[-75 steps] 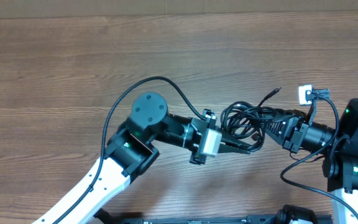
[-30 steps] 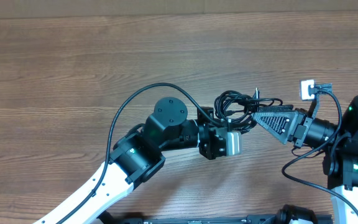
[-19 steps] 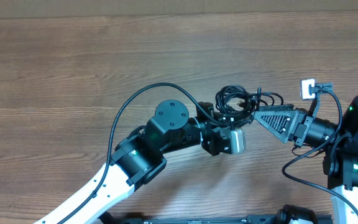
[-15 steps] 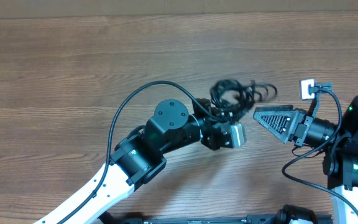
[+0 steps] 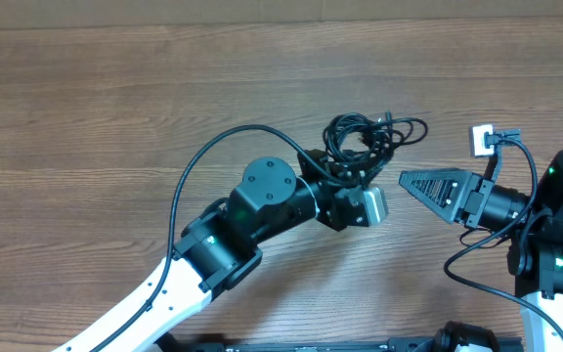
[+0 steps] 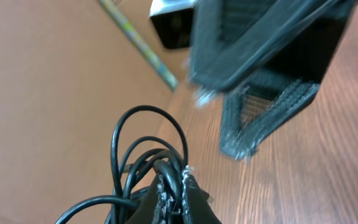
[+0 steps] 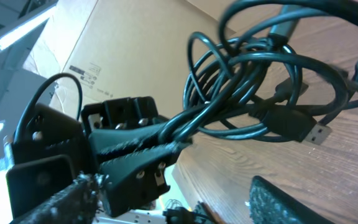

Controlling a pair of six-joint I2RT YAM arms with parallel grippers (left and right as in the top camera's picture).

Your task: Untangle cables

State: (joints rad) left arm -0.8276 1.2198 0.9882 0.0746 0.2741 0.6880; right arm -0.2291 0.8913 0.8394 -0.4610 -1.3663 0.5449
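The robot's left gripper pinches several parts of the bundle together (image 7: 185, 126), so the robot should move the bundle to its right gripper, clamp it beside the plugs (image 7: 269, 111) and then free the left gripper.
The cables (image 5: 369, 135) form one tangled black bundle of loops, lifted high above the wood. My left gripper (image 5: 352, 164) is shut on several strands at the bundle's near side. In the left wrist view the fingertips (image 6: 188, 190) pinch the cables (image 6: 143, 146) tightly. My right gripper (image 5: 409, 182) stands open and empty, right of the bundle and apart from it. The right wrist view shows the cables (image 7: 260, 74) hanging ahead with a silver-tipped plug (image 7: 300, 129). There the left gripper (image 7: 166, 138) clamps them, and my own right gripper (image 7: 185, 205) has nothing between its fingers (image 7: 309, 202).
Bare wooden table (image 5: 115, 108) surrounds the arms. A white connector (image 5: 481, 142) sits on the right arm's own wire. The left arm's thick black wire (image 5: 213, 152) arcs over its elbow. Brown cardboard (image 7: 135, 43) stands behind the table.
The left gripper has carried the bundle toward the far side and slightly left, away from the right gripper. The right gripper's jaws have widened and no longer touch the cables.
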